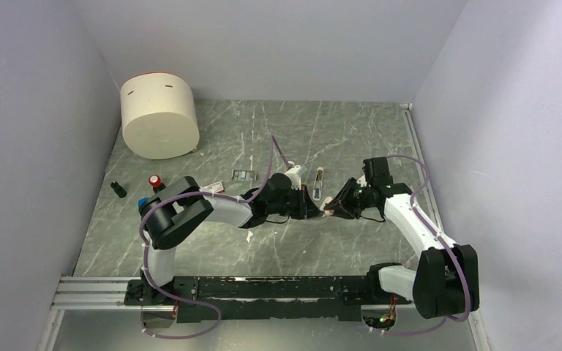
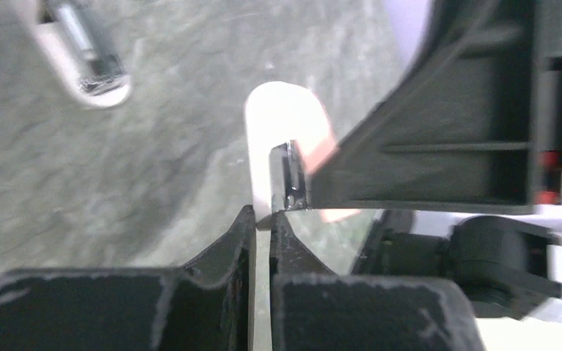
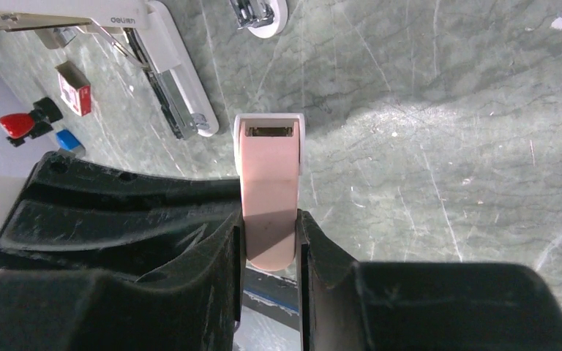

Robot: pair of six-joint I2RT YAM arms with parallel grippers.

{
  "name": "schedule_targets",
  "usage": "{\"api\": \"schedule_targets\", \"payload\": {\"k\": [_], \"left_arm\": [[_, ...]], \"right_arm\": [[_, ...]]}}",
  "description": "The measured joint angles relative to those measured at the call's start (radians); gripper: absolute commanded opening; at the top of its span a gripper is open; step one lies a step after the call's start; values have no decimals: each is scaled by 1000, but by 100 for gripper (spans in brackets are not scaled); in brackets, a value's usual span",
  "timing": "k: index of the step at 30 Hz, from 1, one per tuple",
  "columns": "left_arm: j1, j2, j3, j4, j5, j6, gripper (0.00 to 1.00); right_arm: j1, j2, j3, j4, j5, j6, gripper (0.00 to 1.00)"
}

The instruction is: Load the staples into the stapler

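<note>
The pink cover (image 3: 270, 167) lies close along the thin white edge (image 3: 238, 152), and my right gripper is across its sides. Next, I take a new grip and swing the pink cover open.
The stapler (image 3: 177, 88) lies open on the table, a slim white bar with a metal channel; from above it shows just behind the grippers (image 1: 319, 183). The staples' red-and-white box (image 3: 73, 88) lies further left, and a small grey block (image 1: 243, 175) sits near it. My right gripper (image 3: 269, 219) (image 1: 334, 207) is shut on the pink stubby piece (image 3: 269, 183), held off the table. My left gripper (image 2: 263, 213) (image 1: 316, 205) meets it from the other side, its jaws shut on the thin white edge (image 2: 262, 183) of that same piece.
A big white cylinder (image 1: 159, 115) stands at the back left. A red-capped item (image 1: 156, 179), a blue one (image 1: 143, 203) and a black one (image 1: 118, 189) lie at the left. A short white stubby piece (image 3: 260, 14) lies beyond the stapler. Grey walls close in both sides.
</note>
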Motion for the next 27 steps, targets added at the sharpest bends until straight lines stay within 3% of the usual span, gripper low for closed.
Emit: {"api": "schedule_targets", "payload": {"k": [10,27], "left_arm": [[-1,5,8,-61,-37,6,5],[0,56,42,-142,-25,27,5]], "right_arm": [[-67,21,-5,-6,-103,-3,21],[-109,106,-69,131,-89,23,35]]}}
